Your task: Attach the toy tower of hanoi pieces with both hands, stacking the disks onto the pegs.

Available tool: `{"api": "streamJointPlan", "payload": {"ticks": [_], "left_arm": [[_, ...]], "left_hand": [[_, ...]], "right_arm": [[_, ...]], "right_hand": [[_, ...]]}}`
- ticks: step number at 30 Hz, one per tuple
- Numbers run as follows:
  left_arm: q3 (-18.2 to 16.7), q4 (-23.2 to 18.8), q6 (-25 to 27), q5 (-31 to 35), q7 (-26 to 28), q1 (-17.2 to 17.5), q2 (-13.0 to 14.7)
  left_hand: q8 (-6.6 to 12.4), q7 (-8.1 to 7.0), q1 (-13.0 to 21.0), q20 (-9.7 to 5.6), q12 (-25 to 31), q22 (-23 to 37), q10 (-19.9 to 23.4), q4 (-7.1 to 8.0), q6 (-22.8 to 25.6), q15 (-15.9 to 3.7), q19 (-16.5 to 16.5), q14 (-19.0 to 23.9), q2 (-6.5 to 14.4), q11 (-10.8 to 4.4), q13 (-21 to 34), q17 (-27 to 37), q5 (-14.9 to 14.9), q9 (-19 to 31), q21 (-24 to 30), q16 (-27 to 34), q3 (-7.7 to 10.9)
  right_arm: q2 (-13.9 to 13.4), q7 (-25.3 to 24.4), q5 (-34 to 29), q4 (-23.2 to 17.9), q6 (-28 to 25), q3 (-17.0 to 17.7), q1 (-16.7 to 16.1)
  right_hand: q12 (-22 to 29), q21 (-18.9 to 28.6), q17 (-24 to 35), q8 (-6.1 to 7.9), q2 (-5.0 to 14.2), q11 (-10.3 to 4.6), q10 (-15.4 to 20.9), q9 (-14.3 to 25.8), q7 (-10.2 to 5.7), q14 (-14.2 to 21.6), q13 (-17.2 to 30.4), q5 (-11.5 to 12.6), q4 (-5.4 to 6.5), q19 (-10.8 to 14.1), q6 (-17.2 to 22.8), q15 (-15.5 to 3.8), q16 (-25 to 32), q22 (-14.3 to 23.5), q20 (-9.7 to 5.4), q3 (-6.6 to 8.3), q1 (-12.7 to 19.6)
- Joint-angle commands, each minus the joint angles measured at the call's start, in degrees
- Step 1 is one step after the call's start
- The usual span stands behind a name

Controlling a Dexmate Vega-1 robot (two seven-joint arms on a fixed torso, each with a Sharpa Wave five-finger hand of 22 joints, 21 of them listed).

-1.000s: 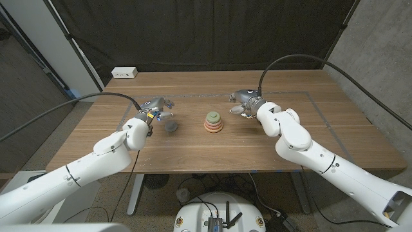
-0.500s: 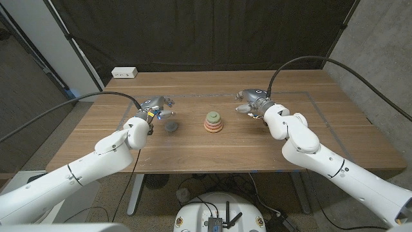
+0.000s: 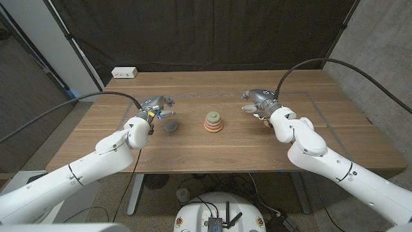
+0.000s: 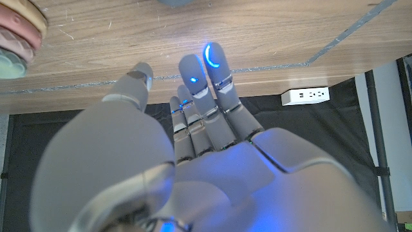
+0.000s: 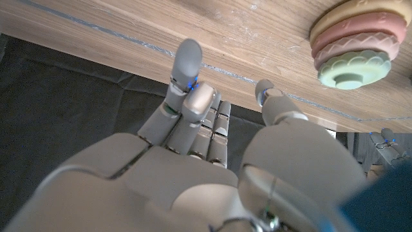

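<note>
The stack narrows evenly up to its pale green disk [image 3: 213, 116], so the grey disk [image 3: 170, 127] will come to rest level on top when the robot lowers it.
A stack of toy disks [image 3: 214, 122] stands at the table's middle: orange at the bottom, pink above it, a pale green one on top. The stack's edge [image 4: 18, 40] shows in the left wrist view, and the whole stack [image 5: 353, 43] in the right wrist view. A dark grey disk [image 3: 171, 127] lies alone on the wood, left of the stack. My left hand [image 3: 156, 107] hovers just behind the grey disk, fingers apart and holding nothing [image 4: 193, 122]. My right hand [image 3: 259, 103] is to the right of the stack, middle finger bent and close against the index finger, with nothing in it [image 5: 206, 122].
A white power strip [image 3: 124, 73] lies at the table's far left corner. Grey tape lines [image 3: 322, 109] mark a rectangle on the wooden table [image 3: 219, 151]. Black curtains hang behind the table.
My right hand has drawn away from the stack, moving to the right. The left hand and the disks have stayed where they were.
</note>
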Motion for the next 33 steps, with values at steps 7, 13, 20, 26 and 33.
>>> {"api": "streamJointPlan", "payload": {"ticks": [7,13,20,26,33], "left_arm": [[-0.7,-0.1,0.0,-0.7,1.2,0.9,0.0],[-1.6,-0.9,1.4,-1.0,2.0,1.7,0.1],[-1.1,-1.2,2.1,-0.9,1.6,1.1,0.3],[-0.7,-1.2,2.2,-0.6,1.8,0.8,0.1],[0.1,-0.1,1.6,-0.7,1.6,-0.1,-0.7]], "left_hand": [[-0.21,0.06,0.4,-7.29,-0.1,0.3,0.6,-0.26,0.6,-3.60,0.3,0.7,-0.2,-0.11,0.2,0.1,-0.2,0.1,0.5,0.3,0.25],[-0.23,-0.02,0.4,-7.29,-0.1,0.3,0.6,-0.27,0.6,-3.60,0.2,0.7,-0.3,-0.12,0.2,0.1,-0.2,0.1,0.5,0.3,0.24],[-0.25,0.02,0.4,-7.28,-0.1,0.3,0.6,-0.24,0.6,-3.60,0.2,0.6,-0.4,-0.15,0.2,-0.1,-0.1,0.1,0.6,0.2,0.21],[-0.27,0.04,0.5,-7.29,-0.1,0.3,0.6,-0.23,0.5,-3.60,0.2,0.8,-0.4,-0.09,0.1,0.0,-0.1,0.1,0.6,0.4,0.21],[-0.36,0.07,0.4,-7.26,-0.1,0.3,0.4,-0.15,0.4,-3.60,0.1,0.7,-0.5,-0.10,0.3,0.0,-0.1,0.1,0.6,0.4,0.17]], "right_arm": [[-2.4,-7.9,3.6,0.0,-1.6,0.9,-2.5],[-2.7,-10.3,3.8,1.0,-1.5,0.6,-2.8],[-3.1,-12.6,4.9,1.6,-1.9,1.0,-3.6],[-3.7,-14.1,6.3,1.9,-1.9,1.5,-4.4],[-4.5,-15.5,7.1,2.4,-1.9,1.5,-4.9]], "right_hand": [[0.2,0.5,0.0,0.46,0.30,-0.19,0.7,0.3,0.13,0.5,0.4,0.6,-0.07,0.4,0.5,-0.31,0.4,0.2,-1.82,0.82,1.0],[0.1,0.4,0.1,0.56,0.27,-0.23,0.3,0.4,0.02,0.6,0.5,0.8,-0.09,0.4,0.6,-0.30,0.6,0.1,-1.80,0.92,1.2],[-0.1,0.3,-0.1,0.49,-0.24,-0.81,0.1,0.4,-0.56,0.4,0.7,0.9,-0.53,0.2,0.4,-0.32,0.6,0.0,-1.83,1.08,2.1],[-0.2,0.3,0.1,0.49,-0.48,-1.14,0.1,0.4,-1.01,0.5,0.8,0.9,-0.72,0.2,0.4,-0.30,0.9,0.0,-1.84,1.24,2.9],[-0.2,0.3,-0.3,0.49,-0.66,-1.30,0.3,0.4,-1.12,0.1,0.9,0.9,-0.77,0.2,0.4,-0.30,0.7,0.0,-1.84,1.44,4.0]]}}
